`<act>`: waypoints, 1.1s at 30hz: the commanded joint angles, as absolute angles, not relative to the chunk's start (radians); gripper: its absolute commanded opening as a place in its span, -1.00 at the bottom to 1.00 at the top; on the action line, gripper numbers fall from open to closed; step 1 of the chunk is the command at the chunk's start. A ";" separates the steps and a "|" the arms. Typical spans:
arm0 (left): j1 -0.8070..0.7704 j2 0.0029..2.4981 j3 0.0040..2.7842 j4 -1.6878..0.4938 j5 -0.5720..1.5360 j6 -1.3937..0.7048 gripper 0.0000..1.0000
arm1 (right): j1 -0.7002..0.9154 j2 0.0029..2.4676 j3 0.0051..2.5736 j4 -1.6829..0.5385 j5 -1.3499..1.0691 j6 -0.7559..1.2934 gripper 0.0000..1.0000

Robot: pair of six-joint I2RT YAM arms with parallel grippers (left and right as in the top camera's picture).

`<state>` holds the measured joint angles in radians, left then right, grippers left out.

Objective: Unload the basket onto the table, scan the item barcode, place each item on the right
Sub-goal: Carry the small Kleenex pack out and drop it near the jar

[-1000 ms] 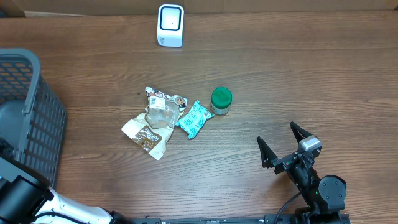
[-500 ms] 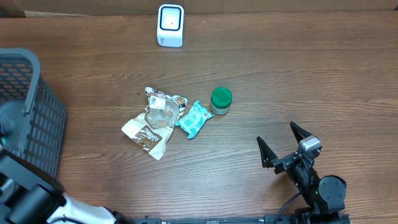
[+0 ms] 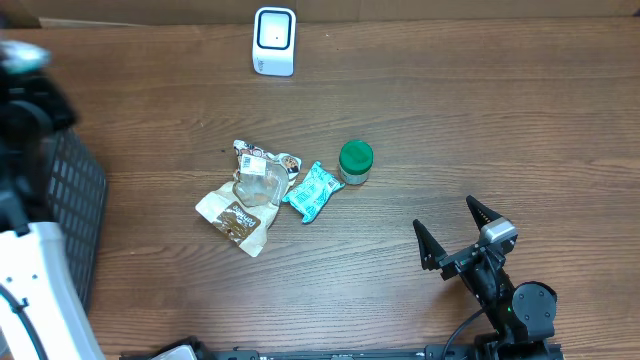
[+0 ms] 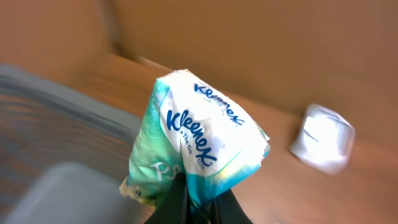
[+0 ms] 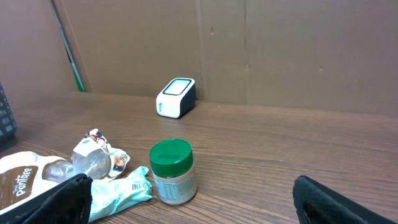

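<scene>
My left gripper is holding the Kleenex pack [image 4: 198,134], and the wood [image 3: 350,217] in front of the green-lidded jar is free for it. It should go on there before it lets go of the pack low down.
In the left wrist view my left gripper [image 4: 194,199] is shut on the lower edge of a teal and white Kleenex tissue pack [image 4: 198,134], held up above the grey basket [image 4: 56,155]. Its barcode does not show. The white scanner [image 3: 274,40] stands at the table's far edge and appears blurred to the right of the pack, scanner [image 4: 322,138]. In the overhead view the left arm [image 3: 25,90] is a blurred shape at the far left. My right gripper [image 3: 445,214] rests open near the front right with nothing between its fingers.
A green-lidded jar [image 3: 355,162], a teal snack packet [image 3: 313,190], a crumpled clear wrapper [image 3: 262,175] and a brown and white pouch [image 3: 238,213] lie mid-table. The basket [image 3: 70,190] fills the left edge. A cardboard wall [image 5: 249,50] backs the table.
The left arm has swung up from the lower left corner to over the basket at the upper left, with the pack in its grip. The right arm has not moved.
</scene>
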<state>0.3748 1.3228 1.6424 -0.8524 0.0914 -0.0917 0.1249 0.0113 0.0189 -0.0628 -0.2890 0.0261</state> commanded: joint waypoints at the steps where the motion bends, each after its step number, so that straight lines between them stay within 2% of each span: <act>1: 0.204 1.366 1.627 -0.926 0.150 -0.116 -0.92 | 0.121 0.010 0.009 -0.057 -0.293 0.025 1.00; 7: -0.067 1.478 1.544 -0.994 0.161 -0.117 -0.92 | 0.121 0.010 0.009 -0.057 -0.293 0.025 1.00; 14: -0.311 1.672 1.467 -1.003 0.220 -0.140 -0.92 | 0.121 0.010 0.009 -0.057 -0.293 0.025 1.00; 23: -0.562 1.855 1.466 -1.015 0.226 -0.138 -0.92 | 0.121 0.010 0.009 -0.057 -0.293 0.025 1.00; 28: -0.625 1.880 1.466 -1.007 0.226 -0.138 -0.87 | 0.121 0.010 0.009 -0.057 -0.293 0.025 1.00; 29: -0.630 1.880 1.467 -1.005 0.226 -0.138 -0.78 | 0.121 0.010 0.009 -0.057 -0.293 0.025 1.00; 30: -0.633 1.880 1.467 -1.005 0.226 -0.139 -0.49 | 0.121 0.010 0.009 -0.057 -0.293 0.025 1.00; 32: -0.634 1.880 1.467 -1.007 0.226 -0.134 -0.10 | 0.121 0.010 0.009 -0.057 -0.293 0.025 1.00; 33: -0.634 1.880 1.467 -1.007 0.222 -0.134 -0.05 | 0.121 0.010 0.009 -0.057 -0.293 0.025 1.00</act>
